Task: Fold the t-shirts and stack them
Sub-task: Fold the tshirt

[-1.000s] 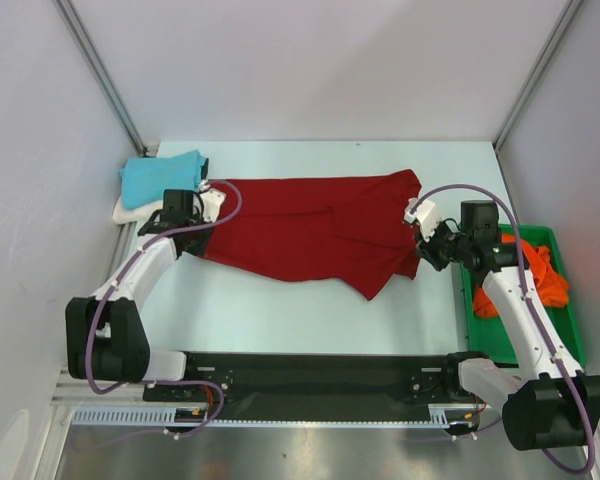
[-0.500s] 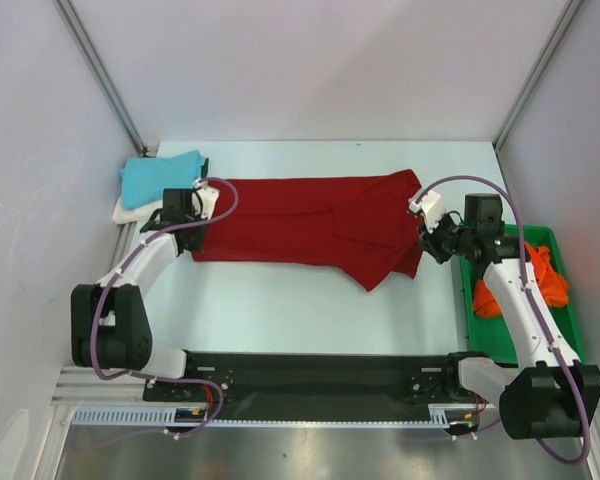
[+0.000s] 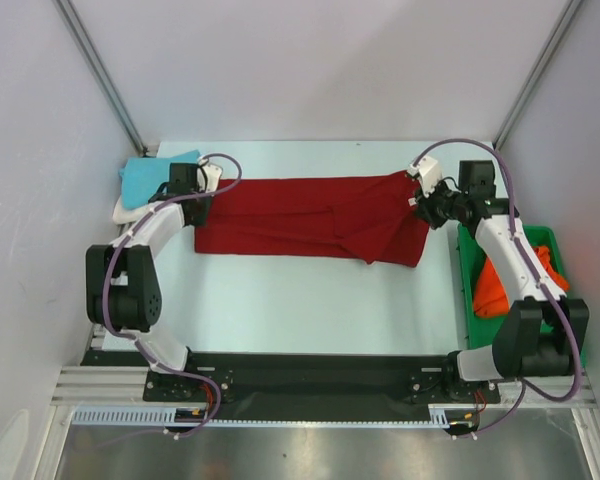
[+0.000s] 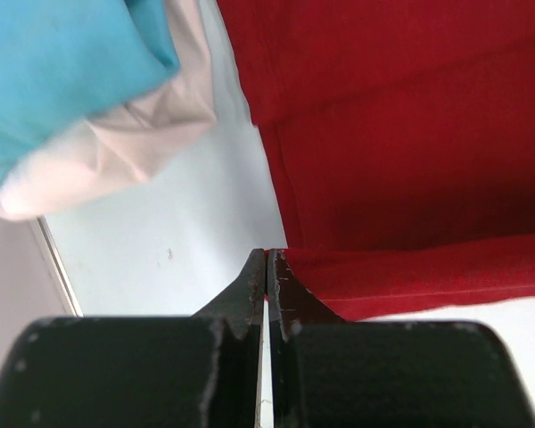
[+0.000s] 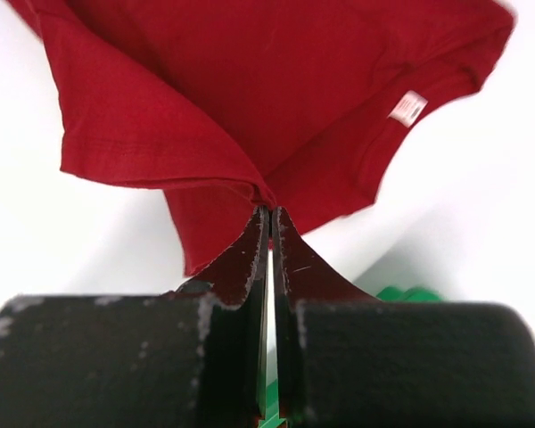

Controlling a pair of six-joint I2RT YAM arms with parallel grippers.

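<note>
The dark red flap (image 3: 380, 232) is stretched across the t-shirt's label end. My right gripper should keep pulling it toward the t-shirt's far edge (image 3: 395, 178) and let go of it there.
The dark red t-shirt (image 3: 300, 215) lies folded lengthwise across the middle of the table. My left gripper (image 3: 202, 196) is shut on its left edge, and the red cloth (image 4: 410, 134) fills the right of the left wrist view. My right gripper (image 3: 418, 200) is shut on its right end, lifting the cloth (image 5: 250, 98) with the neck label showing. The turquoise t-shirt (image 3: 152, 176) lies folded on the cream white t-shirt (image 3: 128, 208) at the far left; both show in the left wrist view, turquoise (image 4: 62, 71) over cream (image 4: 125, 152). The orange t-shirt (image 3: 500, 285) sits in the tray.
A green plastic tray (image 3: 555, 238) stands at the right edge of the table, beside my right arm. Metal frame posts and white walls close in the back and sides. A black rail runs along the near edge.
Both grippers moved toward the far side, carrying the near edge of the red shirt over itself. The shirt now lies as a narrower folded band.
</note>
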